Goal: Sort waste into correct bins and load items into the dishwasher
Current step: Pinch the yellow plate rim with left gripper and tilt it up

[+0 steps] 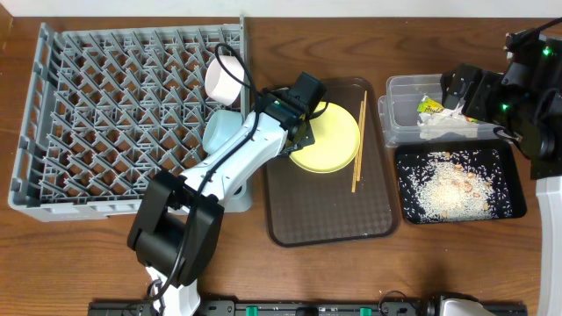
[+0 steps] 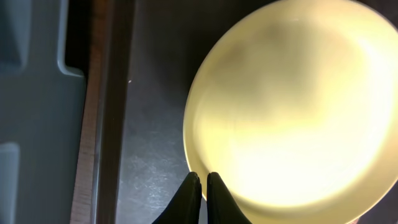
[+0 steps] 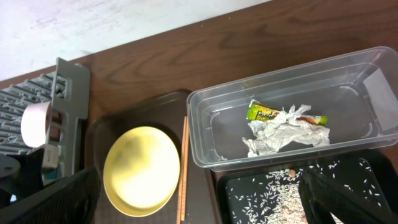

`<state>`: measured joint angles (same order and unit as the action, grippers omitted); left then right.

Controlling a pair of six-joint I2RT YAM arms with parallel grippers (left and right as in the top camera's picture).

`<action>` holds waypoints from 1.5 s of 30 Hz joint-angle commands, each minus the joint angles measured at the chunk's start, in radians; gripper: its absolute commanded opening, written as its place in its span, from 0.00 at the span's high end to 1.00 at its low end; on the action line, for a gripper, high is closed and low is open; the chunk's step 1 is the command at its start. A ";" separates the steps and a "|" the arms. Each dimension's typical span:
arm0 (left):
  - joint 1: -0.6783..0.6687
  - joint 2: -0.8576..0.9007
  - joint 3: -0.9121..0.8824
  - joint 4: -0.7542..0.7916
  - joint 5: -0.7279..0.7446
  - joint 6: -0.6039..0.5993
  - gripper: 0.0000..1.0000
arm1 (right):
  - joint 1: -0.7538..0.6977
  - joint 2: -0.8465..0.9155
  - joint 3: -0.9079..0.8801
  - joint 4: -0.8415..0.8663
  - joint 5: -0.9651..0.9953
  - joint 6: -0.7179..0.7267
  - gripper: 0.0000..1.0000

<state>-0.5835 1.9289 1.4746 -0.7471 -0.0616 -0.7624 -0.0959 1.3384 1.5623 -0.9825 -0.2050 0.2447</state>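
Note:
The yellow plate's rim (image 2: 194,164) is below my left gripper's shut fingers, so next I open them and put one finger down on each side of the plate's rim (image 2: 188,138) before I lift.
The yellow plate (image 1: 334,140) lies on the dark brown serving tray (image 1: 329,219), with two wooden chopsticks (image 1: 359,145) to its right. My left gripper (image 2: 203,178) is shut, its tips at the plate's (image 2: 292,106) near-left rim; overhead it sits at the plate's left edge (image 1: 303,118). The white cup (image 1: 224,77) and the light blue bowl (image 1: 219,132) rest in the grey dish rack (image 1: 105,105). The clear tub (image 1: 399,123) holds the wrapper (image 3: 264,113) and the crumpled paper (image 3: 280,134). The black tray (image 1: 505,206) holds rice (image 1: 452,184). My right gripper (image 3: 199,202) is open and empty above the bins. The white bowl is not in view.
The dish rack fills the left half of the table. The serving tray lies between the rack and the two bins. My left arm stretches from the front edge across the rack's right corner. The right arm (image 1: 527,96) is at the far right.

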 commanded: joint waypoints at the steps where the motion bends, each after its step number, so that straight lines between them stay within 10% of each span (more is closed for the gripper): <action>1: 0.004 -0.010 -0.003 -0.003 -0.005 0.062 0.92 | -0.008 0.005 0.006 -0.003 0.006 0.009 0.01; 9: 0.005 0.031 -0.003 0.002 -0.090 -0.105 0.58 | -0.008 0.005 0.006 -0.003 0.006 0.009 0.01; 11: 0.006 0.055 -0.003 0.030 -0.089 -0.105 0.92 | -0.008 0.005 0.006 -0.003 0.006 0.009 0.01; 26: 0.006 0.104 -0.003 0.058 -0.055 -0.105 0.91 | -0.008 0.005 0.006 -0.003 0.006 0.009 0.01; 28: 0.006 0.104 -0.003 0.059 -0.055 -0.105 0.42 | -0.008 0.005 0.006 -0.003 0.006 0.009 0.01; 30: 0.006 0.104 -0.003 0.062 -0.055 -0.105 0.20 | -0.008 0.005 0.006 -0.003 0.006 0.009 0.01; 32: 0.006 0.104 -0.003 0.058 -0.055 -0.104 0.92 | -0.008 0.005 0.006 -0.003 0.006 0.009 0.01; 37: 0.006 0.104 -0.003 0.063 -0.055 -0.105 0.92 | -0.008 0.005 0.006 -0.003 0.006 0.009 0.01; 39: 0.006 0.104 -0.003 0.075 -0.055 -0.105 0.25 | -0.008 0.005 0.006 -0.003 0.006 0.009 0.01; 41: 0.006 0.104 -0.003 0.087 -0.055 -0.104 0.15 | -0.008 0.005 0.006 -0.003 0.006 0.009 0.01; 42: 0.006 0.104 -0.003 0.087 -0.055 -0.103 0.39 | -0.008 0.005 0.006 -0.003 0.006 0.009 0.01; 43: 0.006 0.104 -0.003 0.077 -0.054 -0.104 0.92 | -0.008 0.005 0.006 -0.003 0.006 0.009 0.01; 45: 0.006 0.104 -0.003 0.068 -0.052 -0.092 0.93 | -0.008 0.005 0.006 -0.003 0.006 0.009 0.01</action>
<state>-0.5827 2.0312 1.4742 -0.6666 -0.1112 -0.8673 -0.0959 1.3384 1.5623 -0.9833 -0.2050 0.2451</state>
